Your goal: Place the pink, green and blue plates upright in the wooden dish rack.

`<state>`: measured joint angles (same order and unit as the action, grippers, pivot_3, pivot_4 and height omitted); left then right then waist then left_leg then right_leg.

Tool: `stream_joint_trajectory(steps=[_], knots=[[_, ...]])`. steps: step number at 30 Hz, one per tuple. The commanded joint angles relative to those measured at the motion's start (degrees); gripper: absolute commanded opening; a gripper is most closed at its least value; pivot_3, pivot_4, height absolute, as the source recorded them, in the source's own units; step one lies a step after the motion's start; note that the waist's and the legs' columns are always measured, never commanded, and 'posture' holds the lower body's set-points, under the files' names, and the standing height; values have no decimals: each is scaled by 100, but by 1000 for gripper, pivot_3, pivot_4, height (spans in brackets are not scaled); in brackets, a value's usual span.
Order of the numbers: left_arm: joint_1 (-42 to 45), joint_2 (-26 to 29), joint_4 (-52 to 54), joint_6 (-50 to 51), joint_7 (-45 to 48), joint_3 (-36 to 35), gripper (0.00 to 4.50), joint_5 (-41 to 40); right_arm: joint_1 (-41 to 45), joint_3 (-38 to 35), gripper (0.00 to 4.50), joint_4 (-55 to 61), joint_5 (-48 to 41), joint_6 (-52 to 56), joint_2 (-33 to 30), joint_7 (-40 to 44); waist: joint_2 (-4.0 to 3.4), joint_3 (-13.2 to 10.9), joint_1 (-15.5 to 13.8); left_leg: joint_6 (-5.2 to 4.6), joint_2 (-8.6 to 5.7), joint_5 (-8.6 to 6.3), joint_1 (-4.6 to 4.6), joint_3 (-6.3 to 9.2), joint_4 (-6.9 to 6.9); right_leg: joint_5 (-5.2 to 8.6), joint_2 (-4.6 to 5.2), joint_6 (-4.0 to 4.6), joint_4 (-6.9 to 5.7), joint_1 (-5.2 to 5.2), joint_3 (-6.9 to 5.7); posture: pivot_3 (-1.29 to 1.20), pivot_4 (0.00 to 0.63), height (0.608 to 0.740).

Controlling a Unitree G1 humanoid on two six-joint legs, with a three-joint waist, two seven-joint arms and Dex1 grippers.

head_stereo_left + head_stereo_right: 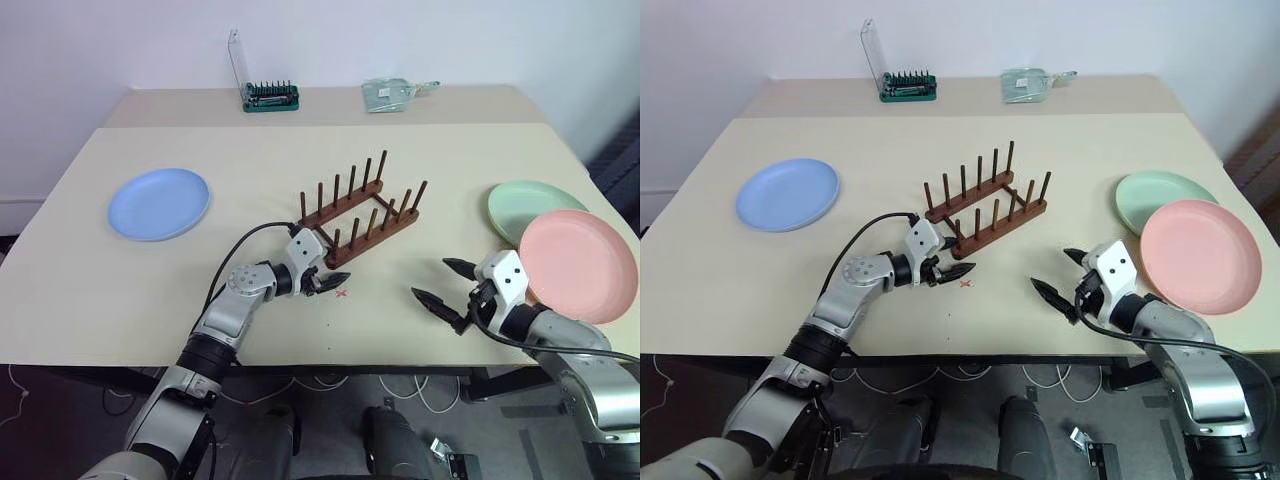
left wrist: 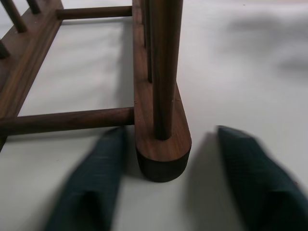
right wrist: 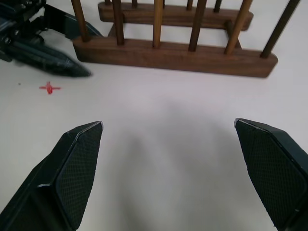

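My left gripper is to turn the wooden dish rack square before my right gripper takes the pink plate, because the rack slants to the table's front edge.
The wooden dish rack stands empty at the table's middle. My left gripper is at the rack's near-left end. In the left wrist view its two fingers straddle the rounded end of one rail, apart from the wood on one side, so it is open. My right gripper hovers open over bare table, nearer to me and right of the rack, with nothing between its fingers. The blue plate lies flat far left. At the far right the pink plate lies flat, overlapping the green plate behind it.
A green bit holder with a clear lid and a clear plastic bag sit at the table's back edge. A small red cross is marked on the tabletop just in front of the left gripper. The table's front edge runs close under both arms.
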<state>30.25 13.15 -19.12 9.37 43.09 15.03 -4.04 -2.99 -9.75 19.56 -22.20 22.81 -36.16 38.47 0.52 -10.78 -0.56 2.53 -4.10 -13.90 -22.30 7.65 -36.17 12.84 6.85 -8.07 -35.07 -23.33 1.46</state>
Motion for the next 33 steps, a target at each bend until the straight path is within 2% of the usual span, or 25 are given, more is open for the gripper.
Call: stream_joint_trajectory(steps=[1,2,3,9,15,17,19,21,22,25,27,28,29,30,33], knots=[[-47,95,-160,-31,30,105,1218,207,40,-90,4500,258,-21,-67,15,-49,0,0,3,0,2,0,1,0,1,0,-1,0,-1,0,0,0,150,740],[-30,132,-185,-149,116,106,837,206,38,-94,4500,257,-5,-59,-12,-44,-2,1,4,0,2,0,2,0,2,0,-1,0,-2,0,0,0,150,740],[-20,160,-208,-241,184,101,773,204,35,-93,4500,264,8,-50,-29,-47,-2,1,6,0,2,0,2,0,2,0,-2,0,-2,0,0,0,150,740],[544,531,-834,-950,1464,92,774,31,-24,-234,4500,127,27,-107,-178,56,0,0,24,0,3,0,1,-1,2,0,-3,0,-2,-2,0,0,150,740],[1060,575,-1755,-1585,2214,24,774,1,-47,-179,4500,47,102,-218,-117,86,3,-1,11,-1,2,-1,-3,-1,2,2,-3,-1,0,-3,-1,0,150,740],[1146,533,-1984,-1764,2367,-51,1841,-59,-63,-150,4500,-13,149,-287,-93,93,3,-2,9,-2,1,-1,-4,-1,2,2,-3,-2,0,-3,-1,0,150,740],[1169,577,-2124,-1800,2267,-115,2726,6,-128,-165,4500,-5,165,-328,-90,104,3,-1,10,-3,1,-1,-3,-1,2,2,-3,-3,0,-3,-1,0,150,740],[1155,691,-2211,-1484,2001,-229,3775,79,-146,-164,4500,-21,188,-337,-109,116,3,-1,24,-3,2,-2,-3,1,2,3,-3,-3,0,-3,-1,0,150,740],[1089,774,-2158,-1400,2001,-279,4158,57,-122,-141,4500,-41,215,-333,-115,112,3,-1,42,-4,2,-2,-2,1,2,3,-3,-3,-2,-3,-1,0,150,740],[702,1082,-1629,-1078,2050,-460,4158,-90,-12,-13,4500,-65,305,-217,-123,68,2,-1,150,-4,3,-2,2,2,4,3,-4,-4,-8,-3,-1,0,150,740],[327,1306,-1033,-665,2123,-626,4237,-320,65,102,3975,-119,437,-201,-131,23,0,0,218,-4,9,-2,11,1,9,3,-8,-3,-14,-5,1,0,150,740],[121,1413,-733,-467,2165,-697,3944,-435,103,153,3674,-126,468,-169,-132,21,-1,1,238,-4,10,-2,13,2,12,3,-9,-2,-18,-5,0,0,150,740],[-91,1520,-421,-313,2201,-740,3705,-524,148,209,3184,-127,505,-149,-129,16,-2,1,263,-4,11,-2,13,5,13,3,-10,-1,-20,-5,0,0,150,740],[-297,1603,-87,-161,2217,-774,3402,-620,202,260,2731,-121,514,-107,-117,9,-3,2,282,-4,11,-2,14,6,14,3,-10,-1,-20,-6,0,0,150,740],[-682,1725,673,263,2192,-792,1951,-821,330,363,1145,-100,520,-3,-84,-4,-4,2,260,-4,10,-2,12,8,12,3,-8,-1,-18,-4,0,0,150,740]])
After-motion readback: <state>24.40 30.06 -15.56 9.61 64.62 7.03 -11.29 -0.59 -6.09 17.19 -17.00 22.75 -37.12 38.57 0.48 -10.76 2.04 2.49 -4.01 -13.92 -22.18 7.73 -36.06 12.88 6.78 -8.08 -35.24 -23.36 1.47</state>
